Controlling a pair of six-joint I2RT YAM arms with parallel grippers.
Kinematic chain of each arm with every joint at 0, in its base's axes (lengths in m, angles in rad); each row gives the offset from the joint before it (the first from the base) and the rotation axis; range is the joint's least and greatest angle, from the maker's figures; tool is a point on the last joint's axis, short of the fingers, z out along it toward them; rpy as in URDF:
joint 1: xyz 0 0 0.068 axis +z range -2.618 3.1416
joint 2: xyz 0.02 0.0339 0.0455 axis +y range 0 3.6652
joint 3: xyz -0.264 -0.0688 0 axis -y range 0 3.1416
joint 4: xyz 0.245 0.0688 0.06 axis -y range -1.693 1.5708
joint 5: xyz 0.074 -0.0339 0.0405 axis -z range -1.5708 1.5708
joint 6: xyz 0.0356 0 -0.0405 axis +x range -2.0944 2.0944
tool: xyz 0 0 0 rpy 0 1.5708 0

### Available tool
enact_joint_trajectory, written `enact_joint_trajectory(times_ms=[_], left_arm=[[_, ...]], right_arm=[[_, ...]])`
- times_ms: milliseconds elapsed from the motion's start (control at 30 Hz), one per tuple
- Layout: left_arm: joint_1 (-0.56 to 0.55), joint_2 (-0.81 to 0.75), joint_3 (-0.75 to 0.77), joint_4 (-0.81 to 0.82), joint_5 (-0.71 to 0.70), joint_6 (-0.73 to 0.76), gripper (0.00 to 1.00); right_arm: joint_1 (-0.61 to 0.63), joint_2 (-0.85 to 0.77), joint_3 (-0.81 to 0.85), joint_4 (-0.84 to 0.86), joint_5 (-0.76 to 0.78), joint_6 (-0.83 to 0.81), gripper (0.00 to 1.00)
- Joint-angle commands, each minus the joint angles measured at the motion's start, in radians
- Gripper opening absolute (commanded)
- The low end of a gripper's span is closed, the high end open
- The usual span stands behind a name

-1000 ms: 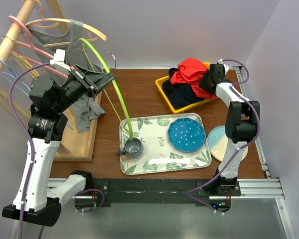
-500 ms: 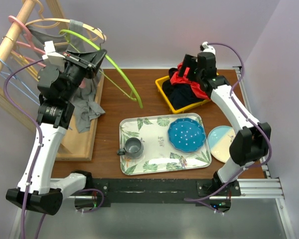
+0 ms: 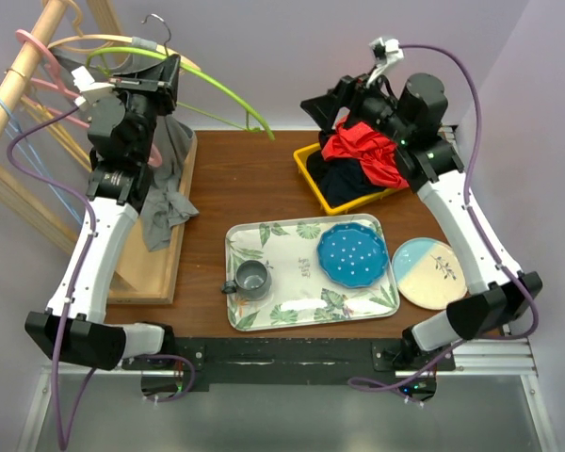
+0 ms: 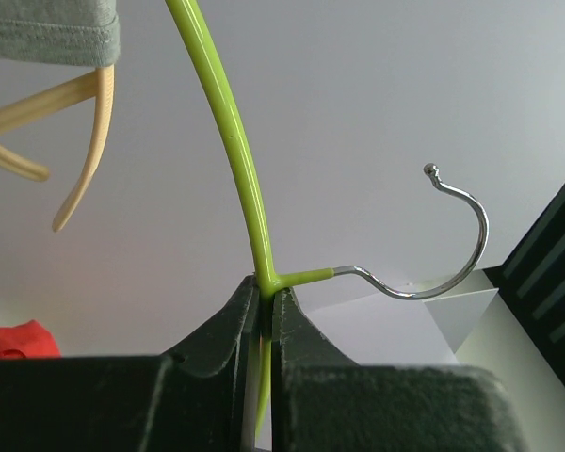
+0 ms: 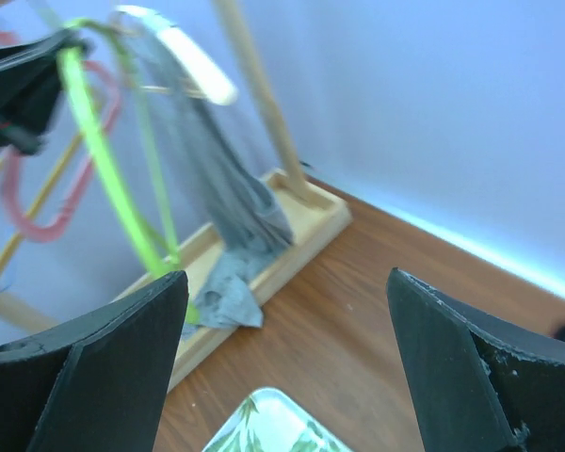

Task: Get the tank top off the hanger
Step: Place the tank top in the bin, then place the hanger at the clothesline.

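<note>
When my right gripper carries the green hanger (image 3: 224,89) by its end, I expect it to stay outstretched: its free arm (image 3: 252,112) juts out in a firm arc.
A grey tank top (image 3: 169,179) hangs from a cream hanger (image 3: 94,40) on the wooden rack, its hem bunched on the rack's base. In the right wrist view the tank top (image 5: 217,179) shows blurred at the left. My left gripper (image 3: 167,66) is shut on the neck of a bare green hanger (image 3: 234,94), holding it up near the rack with its hook free. The left wrist view has the jaws (image 4: 266,287) pinching the green hanger (image 4: 228,122) just below its metal hook (image 4: 452,254). My right gripper (image 3: 325,102) is open and empty, raised above the yellow bin and pointing left toward the rack.
A yellow bin (image 3: 311,165) holds red and dark clothes. A leaf-print tray (image 3: 264,231) carries a grey cup (image 3: 252,278) and a blue plate (image 3: 353,254). A cream and blue plate (image 3: 431,273) lies beside it. Pink hangers (image 3: 38,47) hang on the rack.
My left arm has swung the green hanger, already held high, back toward the rack's top. My right gripper has risen from the bin, opened wide and swung left.
</note>
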Motion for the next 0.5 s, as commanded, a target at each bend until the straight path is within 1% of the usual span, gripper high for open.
enact_joint_trajectory(times_ms=[0,33,133,267,367,400,467], left_arm=[[0.008,0.004,0.057,0.115,-0.018,-0.050,0.00],[0.008,0.004,0.057,0.115,-0.017,-0.047,0.00],[0.008,0.000,0.049,0.115,-0.029,-0.032,0.00],[0.014,0.001,0.056,0.102,-0.044,-0.025,0.00],[0.020,0.003,0.054,0.102,-0.040,-0.035,0.00],[0.022,0.003,0.054,0.101,-0.041,-0.033,0.00],[0.024,0.004,0.059,0.095,-0.051,-0.031,0.00]], right_arm=[[0.017,0.128,0.142,0.045,-0.279,-0.070,0.90],[0.020,0.146,0.165,0.034,-0.324,-0.073,0.91],[0.063,0.216,0.238,-0.003,-0.372,-0.092,0.89],[0.140,0.259,0.281,-0.043,-0.291,-0.170,0.87],[0.167,0.291,0.307,-0.069,-0.277,-0.191,0.83],[0.173,0.296,0.308,-0.073,-0.264,-0.191,0.78],[0.183,0.304,0.305,-0.066,-0.266,-0.190,0.71]])
